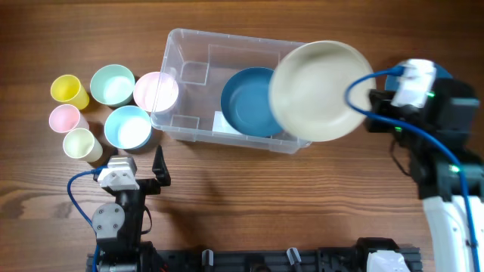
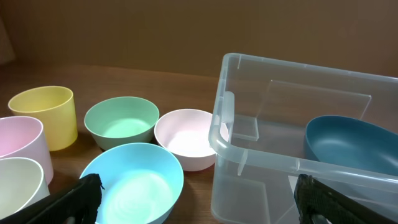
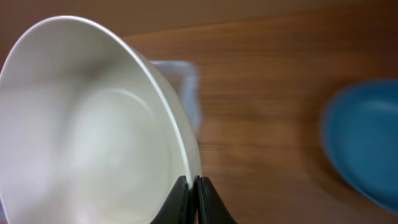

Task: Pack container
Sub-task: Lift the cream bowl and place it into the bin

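Observation:
I see the container [image 1: 198, 134] slanting across the table. My right gripper should put the cream bowl inside, then push the container's near side [image 1: 278, 145] outward to make it straight.
The clear plastic container [image 1: 189, 53] stands at the table's middle back, with a dark blue bowl [image 1: 249, 102] inside it; both also show in the left wrist view, the container [image 2: 249, 149] and the bowl [image 2: 348, 146]. My right gripper [image 3: 192, 183] is shut on the rim of a large cream bowl [image 1: 318, 91], held in the air above the container's right end. The cream bowl [image 3: 87, 124] fills the left half of the right wrist view. My left gripper [image 1: 140, 168] is open and empty, held above the table in front of the container's left end.
Left of the container stand a pink bowl [image 1: 156, 92], a green bowl [image 1: 113, 84], a light blue bowl [image 1: 127, 127], a yellow cup [image 1: 68, 91], a pink cup [image 1: 65, 119] and a cream cup [image 1: 79, 143]. Bare wood lies in front of the container.

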{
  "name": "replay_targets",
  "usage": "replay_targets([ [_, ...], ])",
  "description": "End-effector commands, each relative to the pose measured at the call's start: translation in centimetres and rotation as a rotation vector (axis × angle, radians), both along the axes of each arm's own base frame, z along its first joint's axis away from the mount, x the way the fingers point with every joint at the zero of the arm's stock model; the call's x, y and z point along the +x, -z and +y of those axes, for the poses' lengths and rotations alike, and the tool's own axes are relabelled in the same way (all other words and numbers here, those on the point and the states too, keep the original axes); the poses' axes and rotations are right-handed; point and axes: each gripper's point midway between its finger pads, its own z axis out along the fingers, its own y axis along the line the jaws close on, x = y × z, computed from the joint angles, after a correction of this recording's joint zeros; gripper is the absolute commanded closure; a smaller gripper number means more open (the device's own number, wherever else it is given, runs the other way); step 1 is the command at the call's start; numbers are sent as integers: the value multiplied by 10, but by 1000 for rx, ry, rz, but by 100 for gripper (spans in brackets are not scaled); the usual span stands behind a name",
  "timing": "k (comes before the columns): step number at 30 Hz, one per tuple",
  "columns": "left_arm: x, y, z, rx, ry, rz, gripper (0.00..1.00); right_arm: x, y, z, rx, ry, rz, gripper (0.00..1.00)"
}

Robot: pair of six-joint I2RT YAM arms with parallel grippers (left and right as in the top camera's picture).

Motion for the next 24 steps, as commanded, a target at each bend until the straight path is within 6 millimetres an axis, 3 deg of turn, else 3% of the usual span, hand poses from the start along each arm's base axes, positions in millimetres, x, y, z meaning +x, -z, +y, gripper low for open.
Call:
replay_targets([
  [1, 0, 2, -3, 14, 18, -2, 0, 17, 6, 51, -42, -153, -8, 96],
  [6, 0, 2, -3, 14, 18, -2, 0, 49, 41, 100, -159, -193, -1, 96],
  [14, 0, 2, -3, 14, 18, -2, 0, 84, 112, 105, -211, -67, 116, 96],
  [24, 0, 2, -3, 14, 18, -2, 0, 92, 119, 110, -202, -73, 107, 96],
])
